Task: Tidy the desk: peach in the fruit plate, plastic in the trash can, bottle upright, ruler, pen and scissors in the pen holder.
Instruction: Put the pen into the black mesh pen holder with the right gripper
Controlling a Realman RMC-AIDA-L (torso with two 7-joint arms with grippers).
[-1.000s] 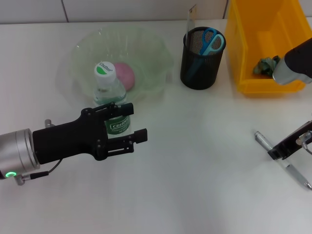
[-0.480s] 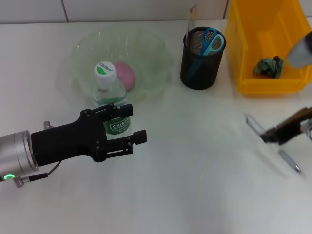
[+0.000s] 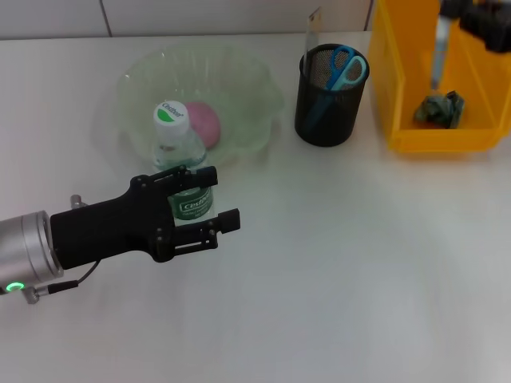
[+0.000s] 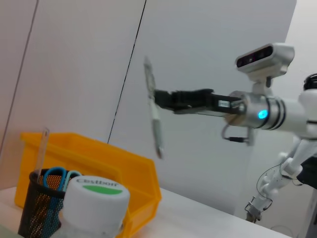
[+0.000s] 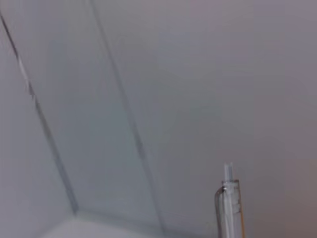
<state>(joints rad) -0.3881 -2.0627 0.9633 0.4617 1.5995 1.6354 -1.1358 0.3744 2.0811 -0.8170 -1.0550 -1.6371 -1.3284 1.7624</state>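
The robot's right gripper has the silver pen hanging upright and there is room beside the blue scissors, so it should keep going to the pen holder and let go over the pen holder's opening.
A clear bottle with a white and green cap stands upright in front of the glass fruit plate. My left gripper is open in front of the bottle; the cap also shows in the left wrist view. A pink peach lies in the plate. My right gripper is shut on a silver pen, which hangs upright high over the yellow bin. That gripper and the pen also show in the left wrist view, and the pen in the right wrist view. The black mesh pen holder holds blue scissors and a ruler.
Crumpled green plastic lies inside the yellow bin. The bin stands right of the pen holder at the back right. White tabletop stretches in front of them. A white wall is behind the desk.
My right gripper lifted the pen from the table at the right and carried it up and back over the yellow bin. My left gripper stayed at the bottle.
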